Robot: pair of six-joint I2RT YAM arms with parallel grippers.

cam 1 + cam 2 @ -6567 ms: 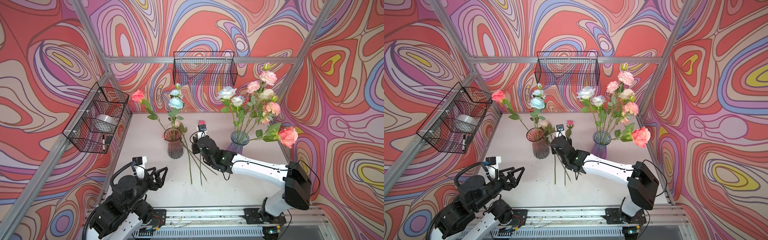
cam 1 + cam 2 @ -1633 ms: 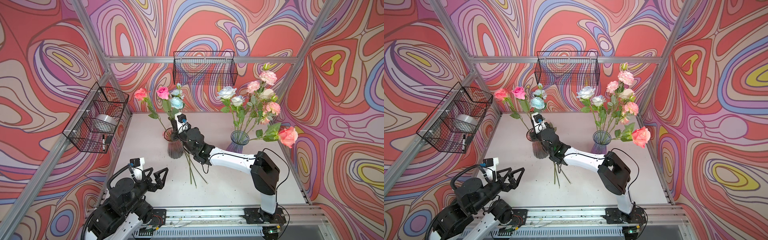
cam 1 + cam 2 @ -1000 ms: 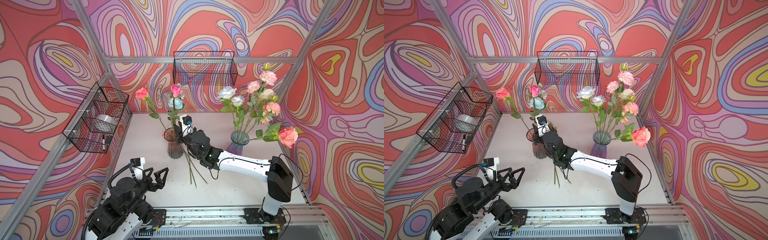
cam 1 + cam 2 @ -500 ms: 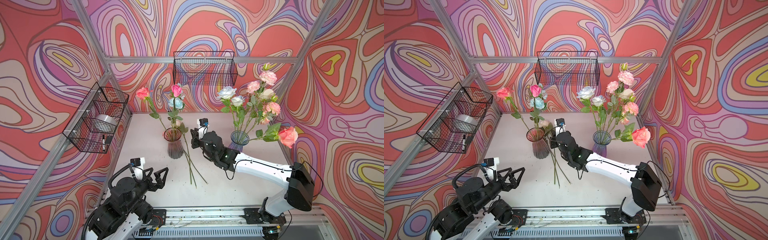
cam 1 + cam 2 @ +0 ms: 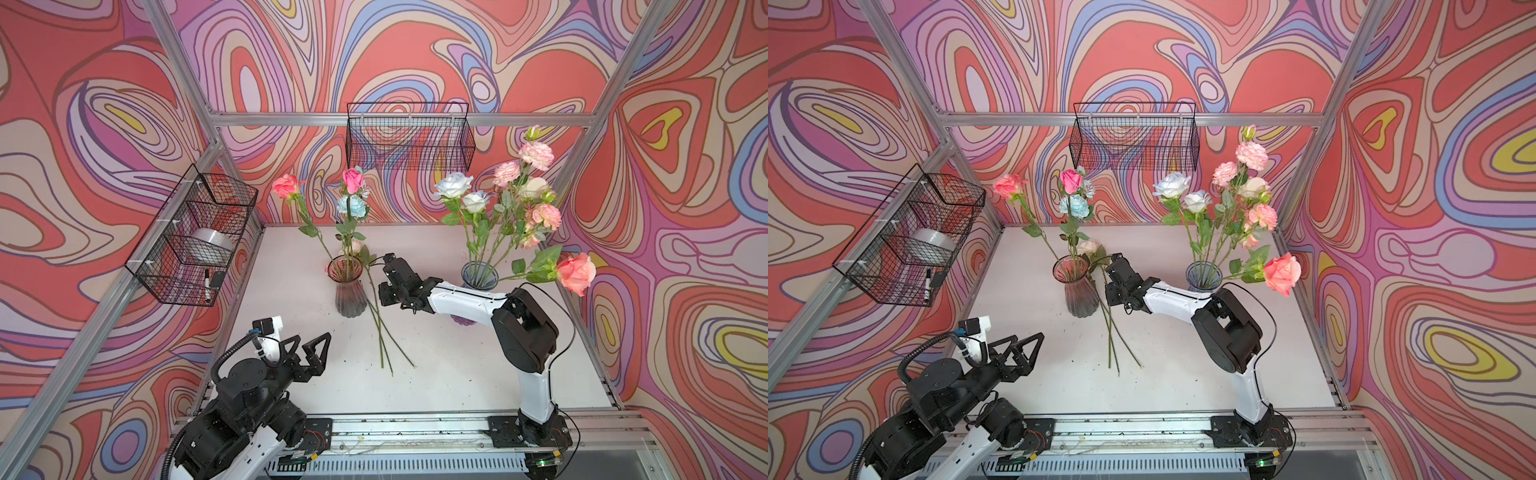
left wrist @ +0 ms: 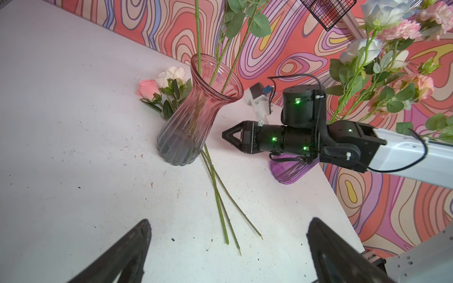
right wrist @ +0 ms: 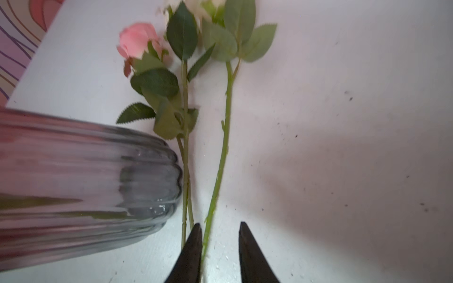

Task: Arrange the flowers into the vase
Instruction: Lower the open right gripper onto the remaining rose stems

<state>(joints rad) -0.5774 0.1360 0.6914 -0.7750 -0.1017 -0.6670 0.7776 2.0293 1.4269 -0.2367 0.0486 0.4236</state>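
The green stem point(image 7: 210, 214) is clear of the vase and lines up with the gap between my right gripper's fingers, so I should keep lowering them until they close on its lower part point(image 5: 374, 310).
A pink glass vase point(image 5: 348, 286) point(image 5: 1077, 291) holds three flowers: a coral rose point(image 5: 286, 186), a magenta rose point(image 5: 353, 180) and a pale blue one point(image 5: 352, 204). Loose flowers lie beside it, their stems point(image 5: 380, 328) running forward and a pink bud point(image 6: 147, 88) point(image 7: 137, 39) behind the vase. My right gripper point(image 5: 380, 291) point(image 7: 220, 224) hangs low by the vase's base. Its jaws are slightly apart, with nothing between them and the green stems still beyond the fingertips. My left gripper point(image 5: 309, 349) point(image 6: 229, 220) stands wide open at the front left, holding nothing.
A purple vase point(image 5: 479, 275) at the right holds several flowers, one coral rose point(image 5: 575, 272) leaning far out. Wire baskets hang on the back wall point(image 5: 409, 135) and left wall point(image 5: 195, 232), the latter with a tape roll and a marker. A metal rail point(image 5: 415, 428) runs along the front.
My right gripper has left the pink vase's mouth, swung right, then dropped to the loose stems beside the vase. The magenta rose now stands free in the vase. The left arm is unmoved.
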